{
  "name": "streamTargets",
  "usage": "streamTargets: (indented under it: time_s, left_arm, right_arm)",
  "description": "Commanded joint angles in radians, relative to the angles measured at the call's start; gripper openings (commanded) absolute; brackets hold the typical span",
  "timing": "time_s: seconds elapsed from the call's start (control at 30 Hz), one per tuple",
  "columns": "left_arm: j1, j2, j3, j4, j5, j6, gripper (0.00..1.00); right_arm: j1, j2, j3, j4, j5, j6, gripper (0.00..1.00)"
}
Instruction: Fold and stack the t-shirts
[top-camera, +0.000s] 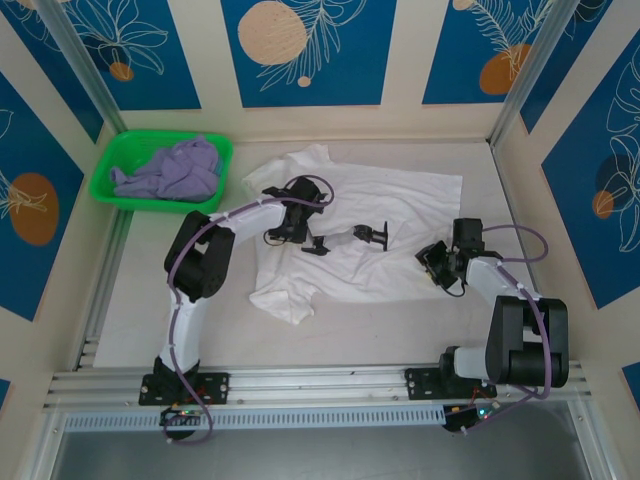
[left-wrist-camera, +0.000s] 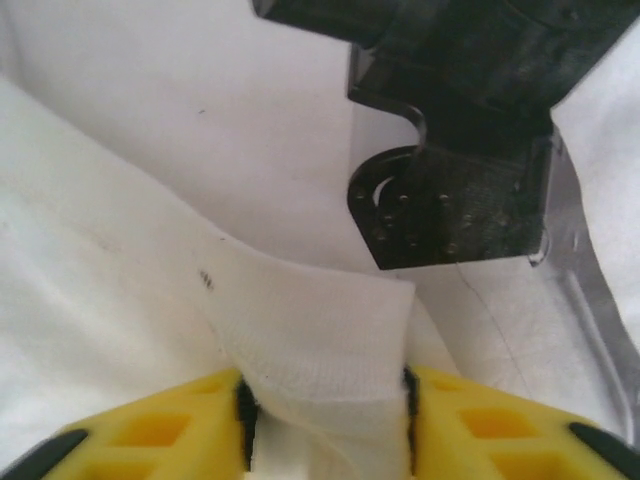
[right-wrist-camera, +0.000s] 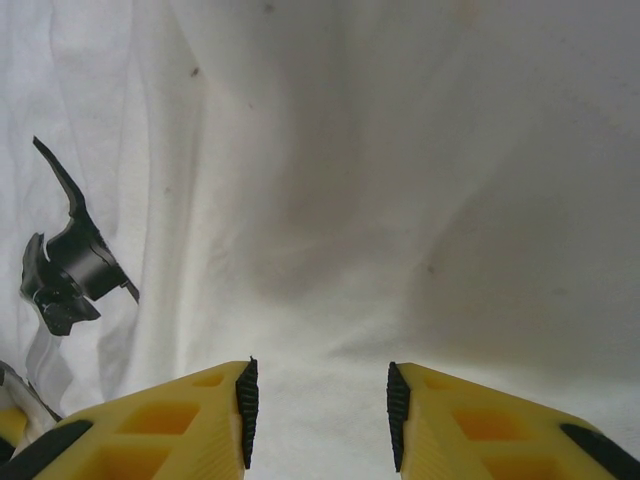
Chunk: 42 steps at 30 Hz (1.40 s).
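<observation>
The white t-shirt's edge (left-wrist-camera: 325, 320) is folded in next to its print, so the robot's left gripper should first pull that edge out toward the space before the green basket (top-camera: 232, 280).
The white t-shirt (top-camera: 390, 215) lies spread across the table, its black-and-grey chest print (top-camera: 350, 240) facing up. My left gripper (top-camera: 285, 228) sits at the shirt's left edge. In the left wrist view it (left-wrist-camera: 325, 420) is open around a raised fold of the white cloth (left-wrist-camera: 320, 330), with the print (left-wrist-camera: 450, 200) just beyond. My right gripper (top-camera: 437, 262) is over the shirt's right part. In the right wrist view its yellow fingers (right-wrist-camera: 318, 410) are open above the white cloth (right-wrist-camera: 320, 400), the gap between the pads empty. The lavender t-shirt (top-camera: 175, 170) lies crumpled in the basket.
The green plastic basket (top-camera: 112, 160) stands at the back left corner. Walls enclose the table at the back and both sides. Bare tabletop (top-camera: 350, 335) runs between the shirt and the metal rail at the near edge.
</observation>
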Motion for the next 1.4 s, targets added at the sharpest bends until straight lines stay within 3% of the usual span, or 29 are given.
streamTargets:
  time_s: [0.0,0.13,0.33,0.47,0.57,0.83,1.0,1.13,1.37]
  left_arm:
    - [0.003,-0.017,0.017,-0.032,0.002,-0.002,0.24]
    - [0.003,-0.08,-0.032,-0.017,-0.037,-0.014,0.08]
    - [0.019,-0.265,-0.198,0.024,-0.096,-0.063,0.07]
    - [0.072,-0.4,-0.361,0.073,-0.062,-0.113,0.07]
    - [0.11,-0.473,-0.481,0.139,0.004,-0.133,0.2]
    - [0.127,-0.447,-0.493,0.182,0.105,-0.107,0.32]
    - [0.127,-0.477,-0.511,0.163,0.075,-0.109,0.2]
    - [0.128,-0.56,-0.588,0.142,0.007,-0.121,0.0]
    - [0.172,-0.769,-0.812,0.125,-0.103,-0.203,0.0]
  right_arm:
    - [-0.011,-0.01,-0.013,-0.002,-0.027,0.014,0.42]
    - [-0.02,-0.007,-0.018,-0.002,-0.024,0.016,0.41]
    - [-0.031,0.016,-0.013,-0.008,-0.024,0.028,0.39]
    - [-0.048,0.029,-0.018,-0.011,-0.025,0.048,0.37]
    - [-0.054,0.042,-0.019,-0.005,-0.037,0.055,0.36]
    - [-0.05,0.047,-0.01,0.007,-0.058,0.036,0.33]
    - [-0.036,0.018,-0.013,0.011,-0.042,0.026,0.32]
    - [-0.021,0.042,-0.001,0.009,-0.047,0.022,0.29]
    - [-0.008,0.086,0.018,-0.002,-0.042,0.028,0.27]
